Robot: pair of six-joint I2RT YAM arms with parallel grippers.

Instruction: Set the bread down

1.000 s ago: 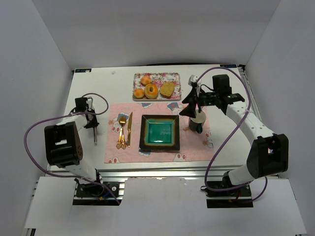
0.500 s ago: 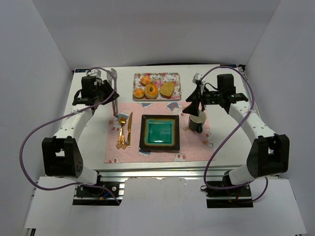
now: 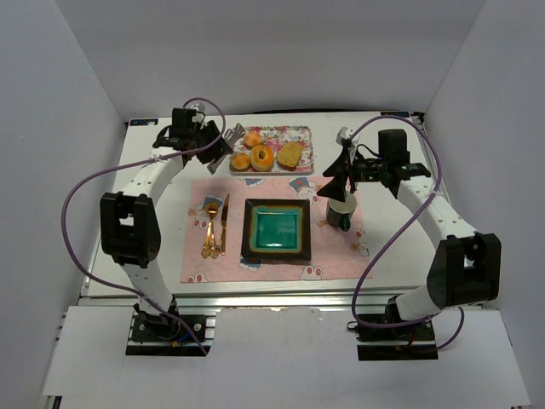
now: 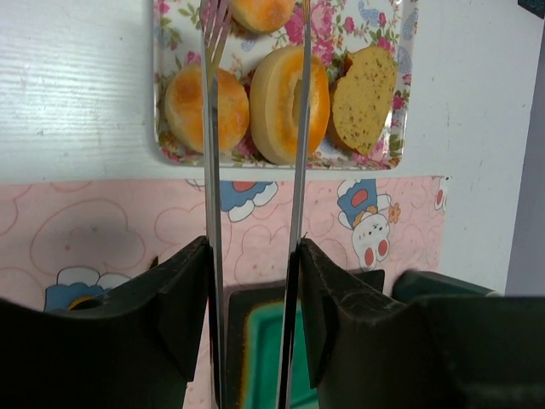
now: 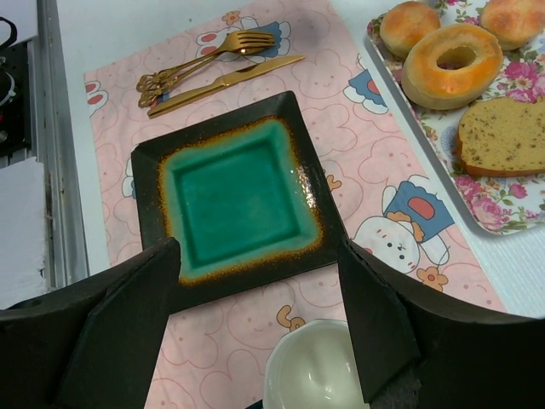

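My left gripper should keep moving the open tongs in until they straddle the ring's side (image 3: 253, 158), and then close, because one blade of the tongs is lined up with the ring's hole (image 4: 298, 100).
The bread lies on a floral tray (image 3: 300, 133) at the back of the table: an orange-brown ring (image 3: 261, 158) and a tan oval slice (image 3: 290, 154). My left gripper (image 3: 209, 145) is part open on metal tongs (image 3: 228, 138) at the tray's left end. In the left wrist view the gripper (image 4: 254, 256) holds the tongs (image 4: 210, 170) with the blades apart; one lies over the ring (image 4: 277, 106) and the other over an orange ball (image 4: 183, 106). The slice (image 4: 364, 94) is to the right. My right gripper (image 3: 334, 183) is open and empty above a dark green cup with a white inside (image 3: 341, 207).
Two orange balls (image 3: 253, 139) (image 3: 241, 160) share the tray. A green square plate (image 3: 277, 230) sits on a pink placemat (image 3: 196, 264), with a gold fork (image 3: 209, 228) and knife (image 3: 224, 221) to its left. The right wrist view shows the plate (image 5: 234, 196) and cup (image 5: 328, 366).
My left arm has swung from the table's left side up and right to the tray, carrying the tongs. The right arm has hardly moved.
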